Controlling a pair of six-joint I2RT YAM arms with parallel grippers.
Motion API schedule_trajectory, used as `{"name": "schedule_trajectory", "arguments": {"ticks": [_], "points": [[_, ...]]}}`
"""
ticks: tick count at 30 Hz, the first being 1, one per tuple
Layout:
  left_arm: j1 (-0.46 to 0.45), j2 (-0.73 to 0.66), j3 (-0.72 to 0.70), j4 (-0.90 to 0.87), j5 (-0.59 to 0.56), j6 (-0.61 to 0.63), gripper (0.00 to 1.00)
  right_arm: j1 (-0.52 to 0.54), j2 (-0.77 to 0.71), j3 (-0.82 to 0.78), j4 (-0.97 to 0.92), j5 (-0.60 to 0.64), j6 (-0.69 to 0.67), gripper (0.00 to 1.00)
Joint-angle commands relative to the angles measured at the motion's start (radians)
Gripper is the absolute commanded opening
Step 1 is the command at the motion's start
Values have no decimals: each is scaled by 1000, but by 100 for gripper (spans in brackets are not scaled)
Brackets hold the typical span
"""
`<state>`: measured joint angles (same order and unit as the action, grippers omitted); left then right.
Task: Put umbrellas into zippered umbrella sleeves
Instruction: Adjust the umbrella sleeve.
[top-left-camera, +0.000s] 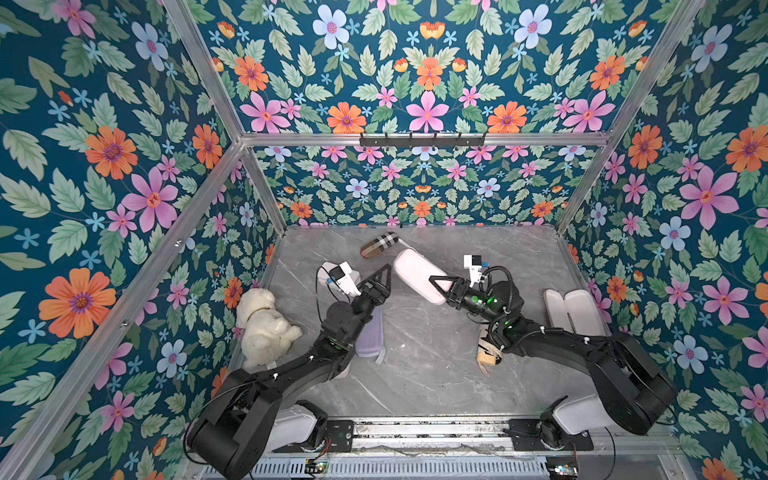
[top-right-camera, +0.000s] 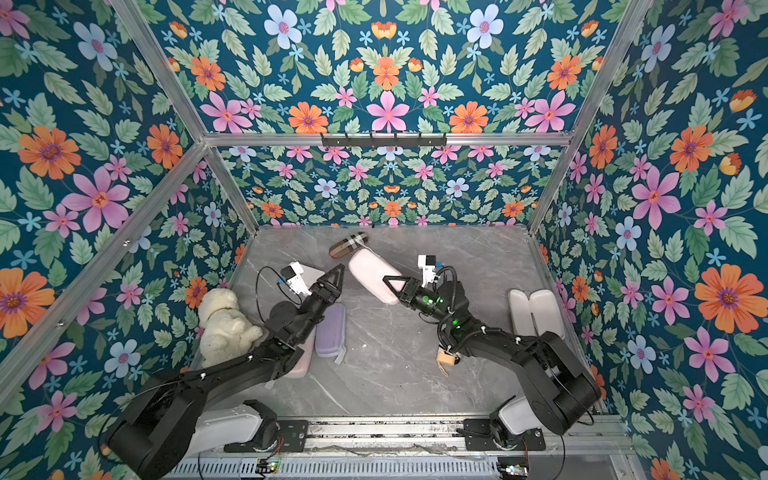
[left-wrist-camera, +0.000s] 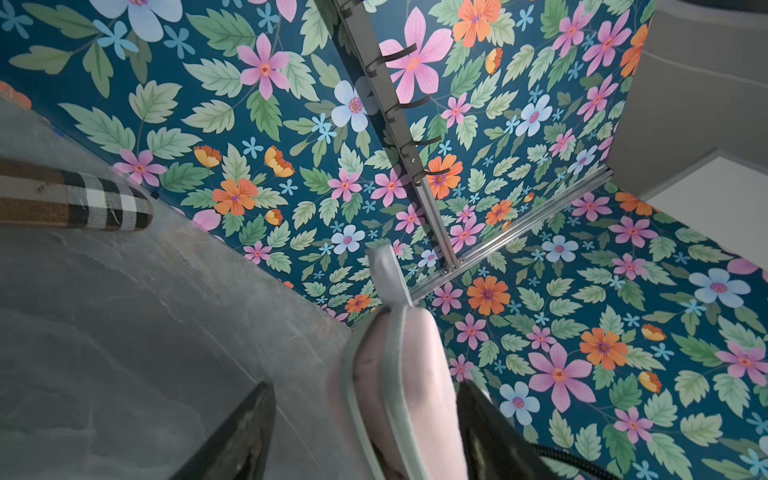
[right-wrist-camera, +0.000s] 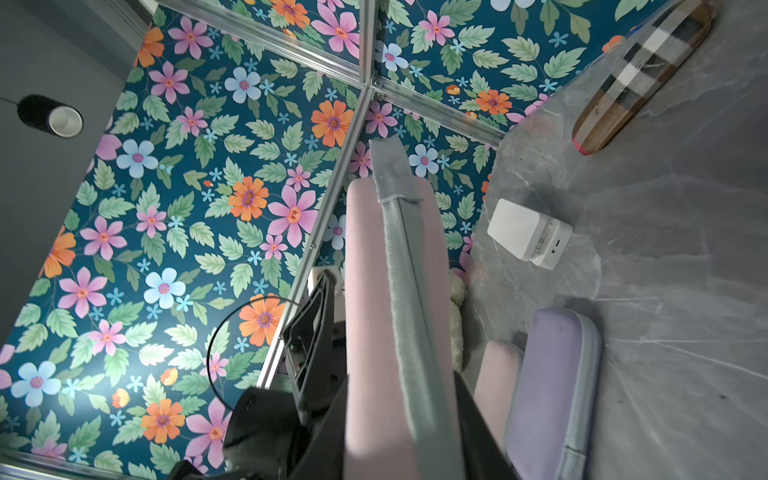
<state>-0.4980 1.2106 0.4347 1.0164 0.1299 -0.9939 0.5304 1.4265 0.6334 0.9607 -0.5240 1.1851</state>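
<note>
I should take the strap end (top-left-camera: 404, 255) with my left gripper and free my right gripper, which holds the pink sleeve by the end (top-left-camera: 432, 295) opposite its grey strap.
A pink zippered umbrella sleeve (top-left-camera: 415, 272) (top-right-camera: 370, 270) hangs tilted above the middle of the table, grey strap end pointing away. My right gripper (top-left-camera: 440, 285) (right-wrist-camera: 399, 415) is shut on its near end, pads on both pink faces. My left gripper (top-left-camera: 384, 277) (left-wrist-camera: 368, 392) stands open just short of the same sleeve (left-wrist-camera: 399, 374); one finger is close to it and the other is well clear. A lavender sleeve (top-left-camera: 370, 336) (right-wrist-camera: 552, 382) and a second pink sleeve (top-right-camera: 301, 361) lie under my left arm. Another sleeve (top-left-camera: 575, 311) lies open at the right. A folded umbrella is in view: the tan plaid roll by the back wall.
A tan plaid roll (top-left-camera: 379, 245) lies by the back wall. A white box (right-wrist-camera: 528, 232) sits behind my left gripper. A white plush toy (top-left-camera: 264, 328) lies at the left wall. A tan object (top-left-camera: 488, 353) is partly hidden under my right arm.
</note>
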Motion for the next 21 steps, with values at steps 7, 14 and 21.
{"name": "schedule_trajectory", "arguments": {"ticks": [7, 14, 21], "points": [[72, 29, 200, -451, 669, 148, 77, -56, -121, 141, -498, -450, -280, 20], [75, 84, 242, -415, 816, 110, 64, -56, -146, 231, -647, -633, -387, 20], [80, 112, 257, -361, 837, 81, 17, -61, -110, 256, -706, -601, -424, 43]]}}
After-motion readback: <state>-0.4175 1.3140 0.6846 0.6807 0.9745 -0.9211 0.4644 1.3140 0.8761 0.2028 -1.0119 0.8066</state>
